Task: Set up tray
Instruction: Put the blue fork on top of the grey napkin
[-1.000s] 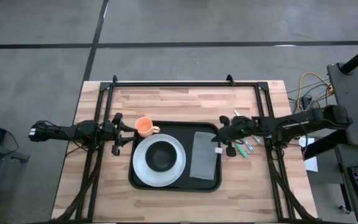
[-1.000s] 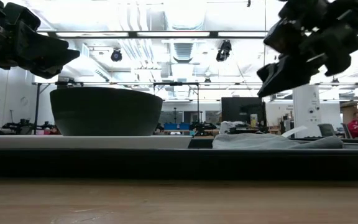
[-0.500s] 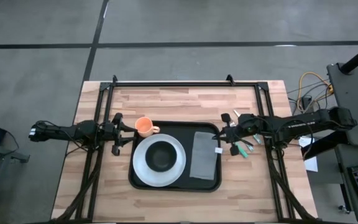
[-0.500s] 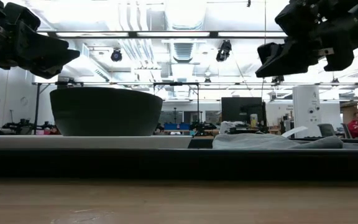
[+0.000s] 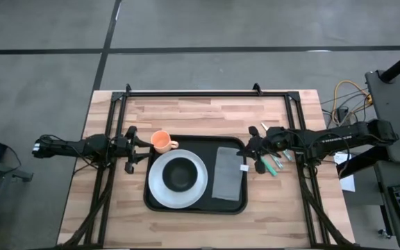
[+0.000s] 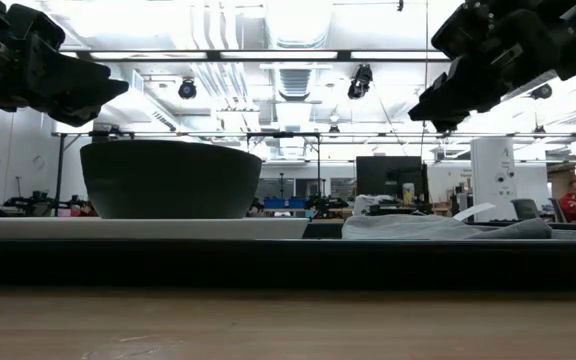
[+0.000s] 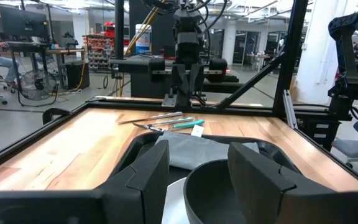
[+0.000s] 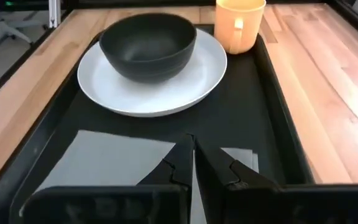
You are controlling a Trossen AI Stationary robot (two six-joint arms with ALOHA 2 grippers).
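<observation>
My right gripper carries on turning down toward the teal-handled cutlery [image 5: 270,167] until it opens above the handles, because the grey napkin [image 5: 226,173] is lying flat next to the white plate.
The black tray [image 5: 193,209] lies in the middle of the table. On it stand a white plate [image 5: 157,191] with a dark bowl [image 5: 179,173], a grey folded napkin [image 5: 226,173] at its right end, and an orange cup [image 5: 161,142] at its far left corner. My right gripper [image 5: 248,149] hovers shut above the tray's right edge, with the napkin [image 8: 110,158] below it. My left gripper [image 5: 139,148] waits open and level at the tray's left edge, holding nothing.
Cutlery with teal handles [image 5: 275,164] lies on the wood just right of the tray, under my right arm. Black frame rails [image 5: 207,92] run along the table's far edge and both sides. Bare wood lies beyond the tray's far and near edges.
My right gripper has tipped up nearer to level and rolled a little above the tray's right edge, staying shut.
</observation>
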